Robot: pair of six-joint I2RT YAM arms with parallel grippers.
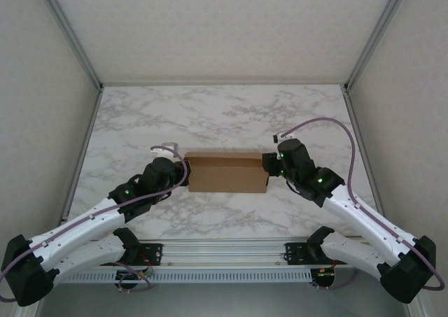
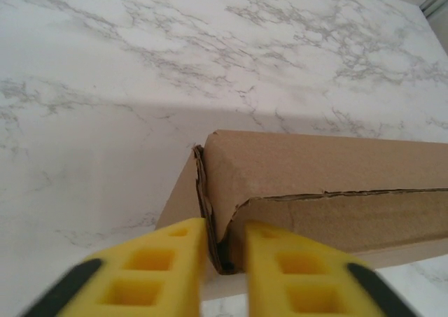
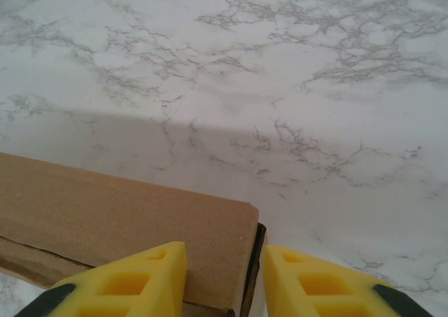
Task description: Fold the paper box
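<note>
The end flap's edge (image 2: pixel 202 184) stands away from the box at my left gripper's narrow opening. My left gripper should open wider and go around both sides of the box's corner (image 2: pixel 222 164) before it squeezes.
The paper box (image 1: pixel 227 173) is a brown cardboard box folded into a long low shape, lying in the middle of the marble table. My left gripper (image 1: pixel 183 170) is at its left end. In the left wrist view the box's (image 2: pixel 315 170) near left corner and end-flap edge stand in the narrow gap of the left gripper (image 2: pixel 225 261), which is slightly open. My right gripper (image 1: pixel 269 164) is at the box's right end. In the right wrist view the right gripper (image 3: pixel 224 275) straddles the box's (image 3: pixel 119 205) right end, open, its right finger (image 3: pixel 315 289) clear of the cardboard.
The marble table (image 1: pixel 224 114) stretches free behind and to both sides of the box. Pale enclosure walls with metal posts (image 1: pixel 84 58) bound it left, right and back. A metal rail (image 1: pixel 224 250) runs along the near edge between the arm bases.
</note>
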